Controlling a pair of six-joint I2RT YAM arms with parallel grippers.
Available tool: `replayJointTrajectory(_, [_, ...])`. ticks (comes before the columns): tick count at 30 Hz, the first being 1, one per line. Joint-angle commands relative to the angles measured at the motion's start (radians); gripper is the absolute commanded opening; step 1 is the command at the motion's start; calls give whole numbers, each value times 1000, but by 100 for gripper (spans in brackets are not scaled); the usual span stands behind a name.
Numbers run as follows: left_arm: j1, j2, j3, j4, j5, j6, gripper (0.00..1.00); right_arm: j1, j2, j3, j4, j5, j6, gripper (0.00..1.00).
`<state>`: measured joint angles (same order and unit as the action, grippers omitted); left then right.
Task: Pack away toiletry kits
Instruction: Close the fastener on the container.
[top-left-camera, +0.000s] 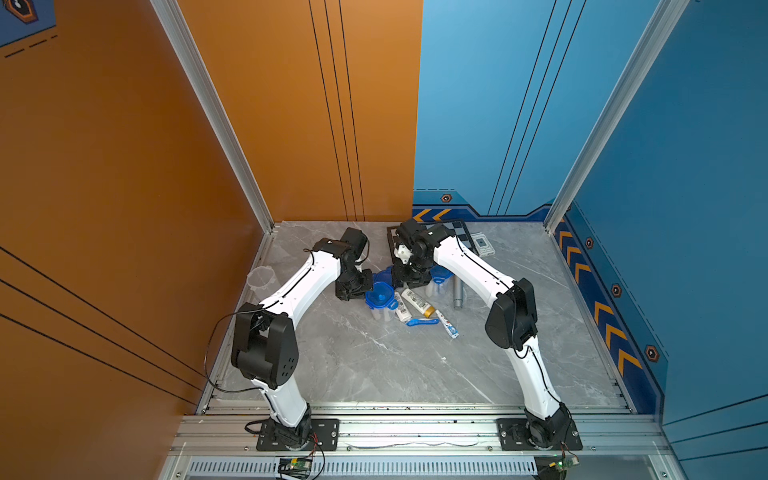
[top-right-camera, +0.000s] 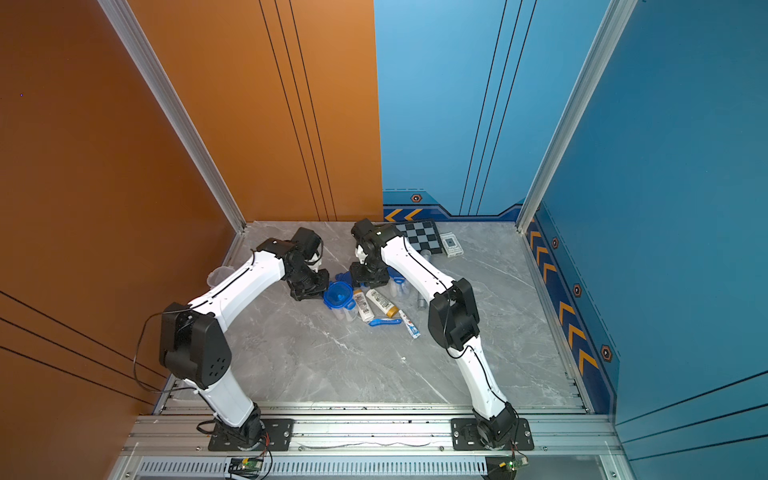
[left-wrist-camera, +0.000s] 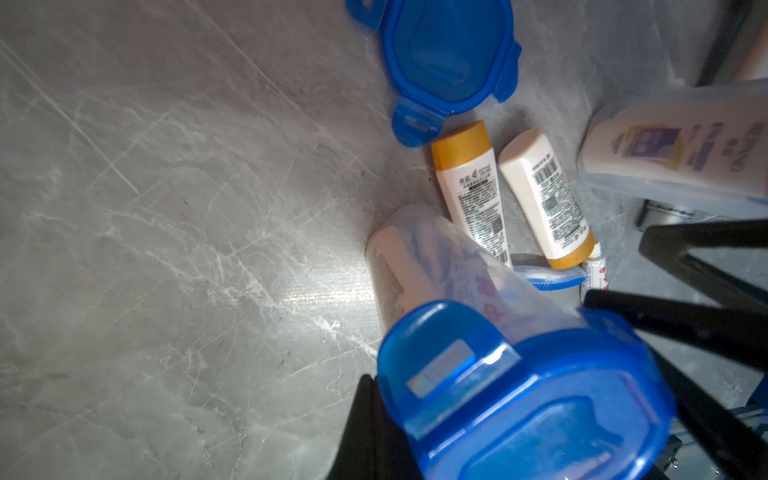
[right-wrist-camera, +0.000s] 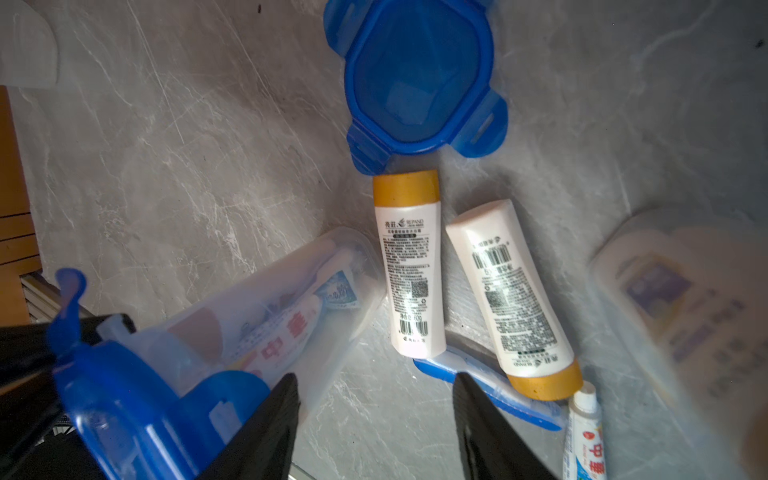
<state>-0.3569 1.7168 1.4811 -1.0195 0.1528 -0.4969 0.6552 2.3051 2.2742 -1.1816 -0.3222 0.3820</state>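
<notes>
The blue lid's tab (right-wrist-camera: 69, 293) is next to my left gripper and sticks out from the cup, so my left gripper should move over the lid's edge (left-wrist-camera: 428, 416) and bend the tab down.
A clear cup (left-wrist-camera: 449, 274) with its blue lid (left-wrist-camera: 532, 407) on holds a toothpaste tube and a bottle. My left gripper (left-wrist-camera: 368, 384) is shut, its tips against the lid's side. In the right wrist view my right gripper (right-wrist-camera: 374, 424) hangs open over bare table between that cup (right-wrist-camera: 270, 307) and a blue toothbrush (right-wrist-camera: 490, 386). Two white bottles with orange caps (right-wrist-camera: 409, 266) (right-wrist-camera: 511, 291) lie side by side, with a toothpaste tube (right-wrist-camera: 582, 432) beyond them. A loose blue lid (right-wrist-camera: 415, 79) lies flat. In both top views the grippers (top-left-camera: 359, 291) (top-left-camera: 409, 282) flank the lidded cup (top-left-camera: 380, 297).
A second cup (left-wrist-camera: 681, 145) holding a bottle stands by the right gripper. An empty clear cup (top-left-camera: 262, 278) sits at the table's left edge. The silver microphone (top-left-camera: 457, 295) lies right of the pile. The chessboard (top-right-camera: 419, 235) and a small card (top-right-camera: 451, 243) are at the back.
</notes>
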Motion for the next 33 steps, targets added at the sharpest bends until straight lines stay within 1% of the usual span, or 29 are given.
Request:
replayJointTrajectory(1, [-10, -60, -33, -11, 7, -27, 0, 13, 38, 65, 4, -57, 0, 62])
replayJointTrajectory(5, [-2, -101, -66, -14, 10, -41, 0, 0, 64, 106, 2, -58, 0, 63])
replayJointTrajectory(7, [12, -121, -74, -16, 15, -42, 2, -18, 61, 111, 0, -44, -3, 66])
replayJointTrajectory(11, [41, -132, -33, -60, 4, -13, 5, -55, 40, 124, -14, -16, -16, 67])
replayJointTrajectory(15, [59, -112, 32, -84, 6, 34, 13, -72, 23, 170, -67, 28, -44, 67])
replayJointTrajectory(20, [60, -45, 137, -83, 28, 81, 29, -53, -23, 162, -126, 65, -70, 67])
replayJointTrajectory(21, [60, -31, 157, -84, 31, 83, 31, -44, -36, 148, -131, 67, -73, 67])
replayJointTrajectory(24, [52, 3, 194, -84, 42, 72, 32, -15, -73, 109, -131, 59, -60, 64])
replayJointTrajectory(28, [38, 44, 220, -82, 44, 70, 32, 14, -93, 105, -130, 36, -34, 60])
replayJointTrajectory(33, [37, 80, 238, -82, 40, 80, 33, 34, -94, 82, -130, 19, -22, 51])
